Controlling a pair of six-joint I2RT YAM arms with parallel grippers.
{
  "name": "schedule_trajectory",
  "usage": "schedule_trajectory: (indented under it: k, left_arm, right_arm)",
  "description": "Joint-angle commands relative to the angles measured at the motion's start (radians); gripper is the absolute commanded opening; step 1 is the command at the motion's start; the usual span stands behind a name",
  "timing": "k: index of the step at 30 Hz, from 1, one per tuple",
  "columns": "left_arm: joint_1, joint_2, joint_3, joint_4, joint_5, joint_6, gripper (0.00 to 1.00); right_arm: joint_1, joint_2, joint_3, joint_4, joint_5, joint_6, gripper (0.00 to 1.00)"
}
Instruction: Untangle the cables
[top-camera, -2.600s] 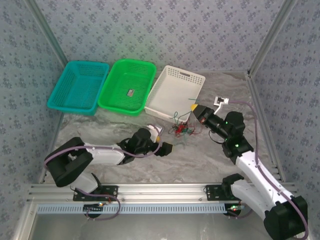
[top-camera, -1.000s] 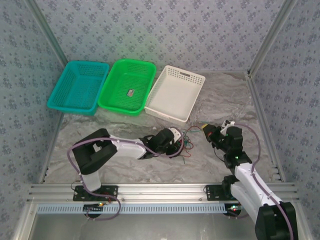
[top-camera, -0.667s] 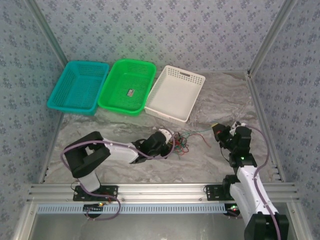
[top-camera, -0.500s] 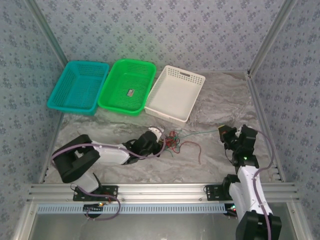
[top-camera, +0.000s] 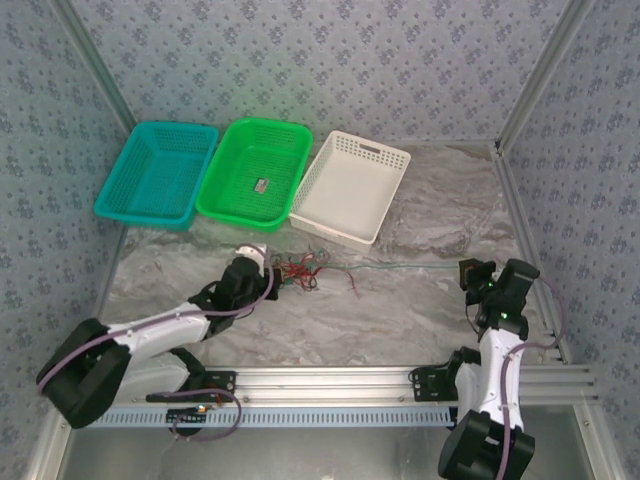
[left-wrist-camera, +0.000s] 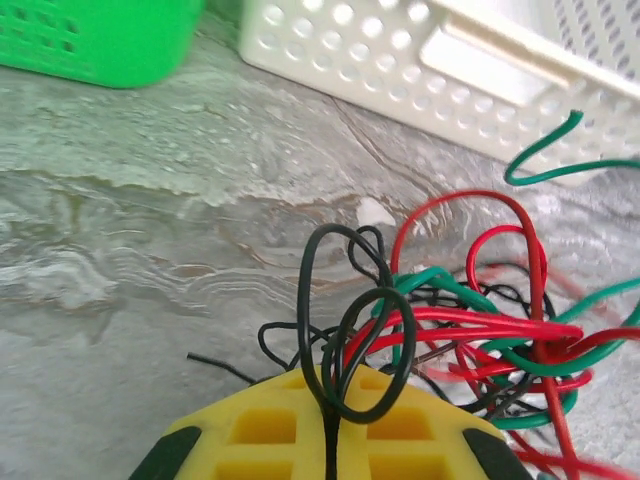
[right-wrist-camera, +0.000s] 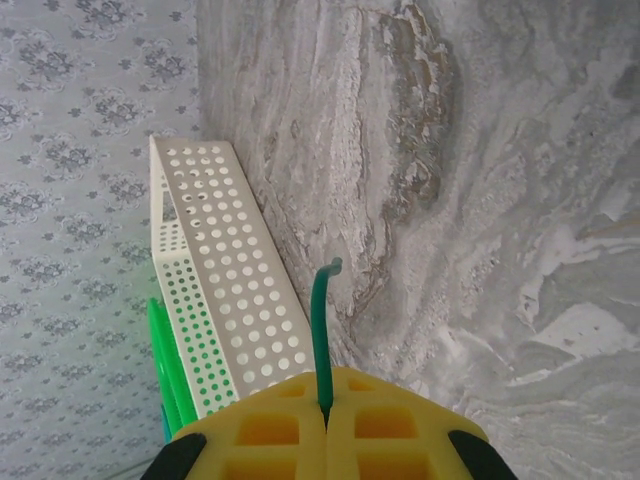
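Note:
My left gripper needs to pull the knot away (top-camera: 304, 270) to free the green cable (top-camera: 405, 266), because that cable still runs from the knot to my right gripper near the side wall.
The cables (top-camera: 298, 270) are a knot of thin red, green and black wires lying on the marble table in front of the white basket. My left gripper (top-camera: 272, 268) sits at the knot's left side. In the left wrist view its yellow fingers (left-wrist-camera: 250, 430) are shut on a black cable loop (left-wrist-camera: 345, 330), with the red and green tangle (left-wrist-camera: 480, 330) just beyond. One green cable (top-camera: 400, 266) runs out straight to the right, to my right gripper (top-camera: 467, 271). There the right gripper (right-wrist-camera: 325, 395) is shut on that green cable, whose free end (right-wrist-camera: 320, 300) sticks up past the fingers.
Three baskets stand in a row at the back: teal (top-camera: 150, 205), green (top-camera: 222, 207) with a small object (top-camera: 260, 185) inside, and white (top-camera: 335, 228). The white basket's wall (left-wrist-camera: 400, 60) is close behind the tangle. Patterned walls enclose the table on three sides.
The left gripper closed on the black cable and pulled the tangle left. The right gripper drew back to the right with the green cable, which now runs straight between them.

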Motion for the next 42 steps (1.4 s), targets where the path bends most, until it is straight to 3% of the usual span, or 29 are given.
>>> schedule_trajectory:
  k: [1,6,13,19,23,26,30,36,42]
  left_arm:
    - [0.072,-0.084,-0.034,-0.187,-0.151,-0.067,0.0]
    - [0.157,-0.232,-0.05,-0.342,-0.199,-0.15,0.0]
    - [0.315,-0.38,-0.083,-0.493,-0.175,-0.225,0.0]
    - [0.432,-0.385,-0.081,-0.55,-0.138,-0.294,0.0]
    - [0.439,-0.373,-0.074,-0.512,-0.064,-0.251,0.0]
    - [0.438,-0.363,-0.064,-0.467,0.035,-0.222,0.0]
    - [0.407,-0.303,-0.021,-0.453,0.118,-0.194,0.0]
    - [0.297,-0.163,0.039,-0.424,0.095,-0.17,0.0]
    - [0.277,-0.103,0.04,-0.376,0.079,-0.193,0.0]
  right_arm:
    - [-0.046,-0.013,0.076,-0.003,0.072,-0.047,0.0]
    - [-0.047,-0.012,0.135,-0.052,0.116,-0.096,0.0]
    - [-0.092,-0.009,0.138,-0.045,0.166,-0.061,0.0]
    - [-0.221,-0.002,0.155,-0.003,0.117,-0.067,0.0]
    - [-0.185,-0.001,0.197,0.005,0.058,-0.12,0.0]
    - [-0.093,-0.002,0.233,0.062,-0.022,-0.173,0.0]
    - [0.135,0.009,0.326,0.149,-0.033,-0.247,0.0]
    - [0.479,0.17,0.597,0.149,-0.007,-0.377,0.0]
    - [0.691,0.412,0.952,0.122,-0.005,-0.489,0.0]
